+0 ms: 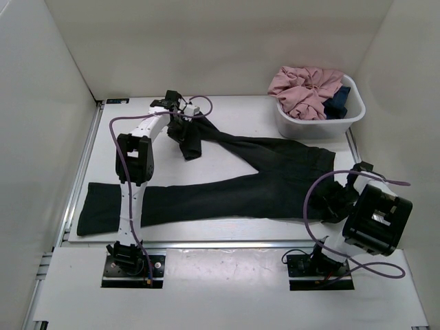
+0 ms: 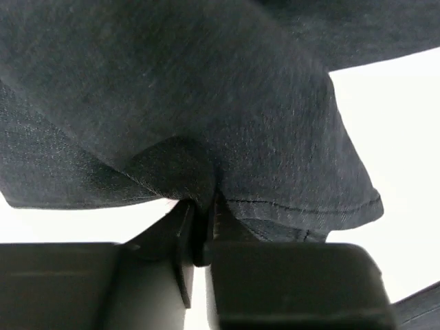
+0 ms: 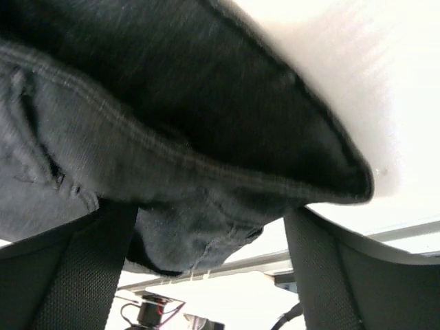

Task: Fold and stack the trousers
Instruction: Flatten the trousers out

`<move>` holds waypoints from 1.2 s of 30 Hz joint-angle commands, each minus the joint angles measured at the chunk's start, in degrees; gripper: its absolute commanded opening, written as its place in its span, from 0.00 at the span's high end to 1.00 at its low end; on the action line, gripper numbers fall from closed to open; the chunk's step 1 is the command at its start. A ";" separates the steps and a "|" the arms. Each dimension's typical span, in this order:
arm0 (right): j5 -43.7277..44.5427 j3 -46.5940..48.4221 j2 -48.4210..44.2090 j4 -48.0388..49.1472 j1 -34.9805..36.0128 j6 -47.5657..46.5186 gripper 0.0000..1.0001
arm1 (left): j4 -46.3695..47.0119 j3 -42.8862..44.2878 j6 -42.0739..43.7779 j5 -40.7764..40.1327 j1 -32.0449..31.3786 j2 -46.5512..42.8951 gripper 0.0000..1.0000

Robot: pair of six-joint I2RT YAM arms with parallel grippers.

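The back leg is slanted and its hem end (image 1: 191,148) hangs folded under my left gripper. Next, my left gripper pulls the leg straight toward the metal rail (image 1: 86,151) before the fold.
The black trousers (image 1: 275,175) lie spread across the white table (image 1: 227,237). One leg runs along the front to the left, with its hem (image 1: 93,206) near the table's left edge. The other leg runs to the back left. My left gripper (image 1: 181,128) is shut on that leg near its hem and holds it lifted, so the end hangs folded. In the left wrist view, the jaws (image 2: 205,210) pinch a fold of black fabric (image 2: 206,89). My right gripper (image 1: 335,196) is at the waistband on the right. Its fingers (image 3: 82,261) stand wide apart around the waistband fabric (image 3: 185,227).
A white bin (image 1: 323,124) stands at the back right and holds a pink garment (image 1: 306,88) and a small dark blue cloth (image 1: 339,100). White walls enclose the table on three sides. A metal rail (image 1: 79,172) runs along the left edge.
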 commanded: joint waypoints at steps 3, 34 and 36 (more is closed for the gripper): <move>-1.77 -0.21 2.27 2.22 -1.22 0.76 0.43 | -0.80 1.83 2.03 2.38 2.33 -0.18 0.86; 6.75 5.68 -5.82 -12.11 -9.13 -4.25 0.76 | -8.27 -2.54 23.73 -32.34 26.33 -18.44 0.07; 7.45 8.65 -7.83 -13.77 -9.13 -4.77 0.64 | -8.27 -10.85 24.80 -31.11 27.74 -23.09 0.04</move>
